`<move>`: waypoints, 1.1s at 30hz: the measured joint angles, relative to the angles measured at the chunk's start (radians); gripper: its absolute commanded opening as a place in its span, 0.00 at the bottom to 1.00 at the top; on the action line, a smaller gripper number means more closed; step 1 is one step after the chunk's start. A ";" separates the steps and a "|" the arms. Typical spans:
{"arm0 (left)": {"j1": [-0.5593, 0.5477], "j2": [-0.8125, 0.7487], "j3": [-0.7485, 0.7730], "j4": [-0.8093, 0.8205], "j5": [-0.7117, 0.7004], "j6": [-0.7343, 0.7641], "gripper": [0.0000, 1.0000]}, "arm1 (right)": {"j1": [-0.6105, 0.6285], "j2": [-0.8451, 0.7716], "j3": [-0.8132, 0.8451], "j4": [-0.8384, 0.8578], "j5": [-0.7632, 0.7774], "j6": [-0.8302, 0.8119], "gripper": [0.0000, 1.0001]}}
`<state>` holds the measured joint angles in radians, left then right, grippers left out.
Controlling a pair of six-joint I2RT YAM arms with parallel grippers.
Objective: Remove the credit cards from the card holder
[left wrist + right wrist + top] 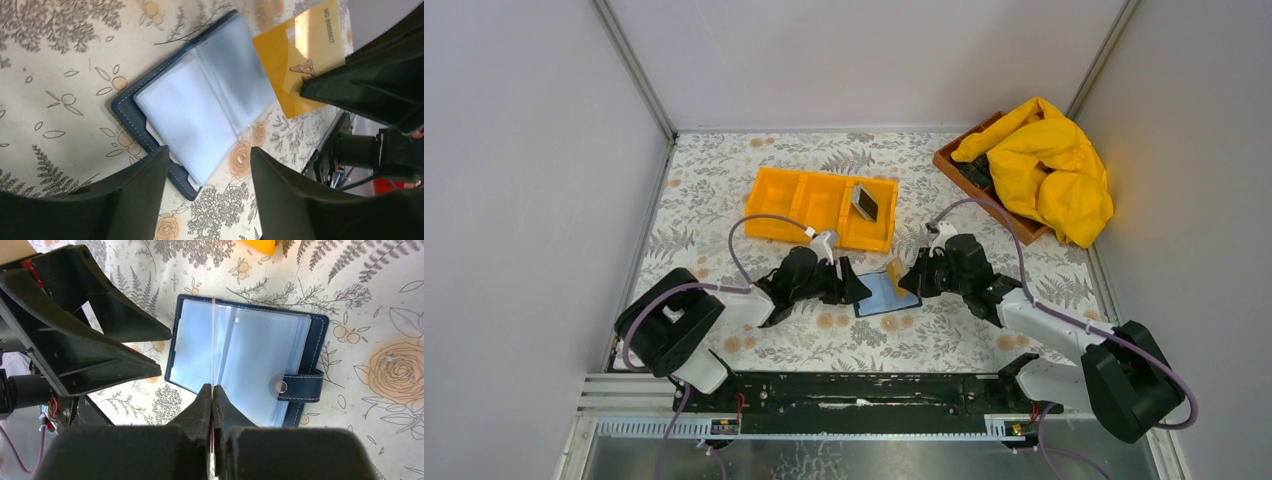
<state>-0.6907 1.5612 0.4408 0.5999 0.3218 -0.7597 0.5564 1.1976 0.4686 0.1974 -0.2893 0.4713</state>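
I keep moving my left gripper toward the tan-orange credit card (897, 275) and close on its loose end (273, 46), because that end sticks out clear of my right gripper's fingers.
The dark blue card holder (882, 297) (200, 110) (250, 360) lies open on the flowered table, clear sleeves up, its snap strap to one side. My right gripper (911, 278) (212, 390) is shut on a tan-orange credit card (300, 55) (894, 270), held just over the holder's far right corner. That card appears edge-on as a thin line (214, 340) in the right wrist view. My left gripper (856, 288) (207, 155) stands open at the holder's left edge with nothing between its fingers. A grey card (864, 202) lies in the orange tray's (769, 205) right compartment.
A wooden box (954, 160) draped with a yellow cloth (1049, 170) stands at the back right. The tray lies just behind the two grippers. Grey walls close in the table on the left, back and right.
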 measured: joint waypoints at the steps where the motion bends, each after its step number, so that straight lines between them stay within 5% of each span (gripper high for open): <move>1: 0.001 -0.017 -0.003 -0.002 0.002 0.007 0.72 | 0.000 -0.022 0.000 -0.014 0.008 -0.003 0.00; 7: 0.004 -0.094 -0.014 0.038 0.083 0.032 0.71 | 0.000 -0.124 0.005 -0.066 -0.032 -0.030 0.00; 18: 0.004 -0.116 -0.028 0.194 0.295 0.056 0.75 | 0.000 -0.249 0.004 -0.111 -0.347 -0.038 0.00; 28: 0.004 -0.079 -0.100 0.554 0.480 -0.071 0.59 | 0.033 -0.305 -0.023 -0.119 -0.462 -0.034 0.00; 33: 0.005 -0.072 -0.103 0.640 0.511 -0.106 0.41 | 0.110 -0.275 -0.022 -0.164 -0.436 -0.060 0.00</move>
<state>-0.6861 1.4887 0.3378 1.2396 0.8326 -0.8661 0.6666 0.9222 0.4465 0.0334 -0.7258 0.4114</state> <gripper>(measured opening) 0.510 0.021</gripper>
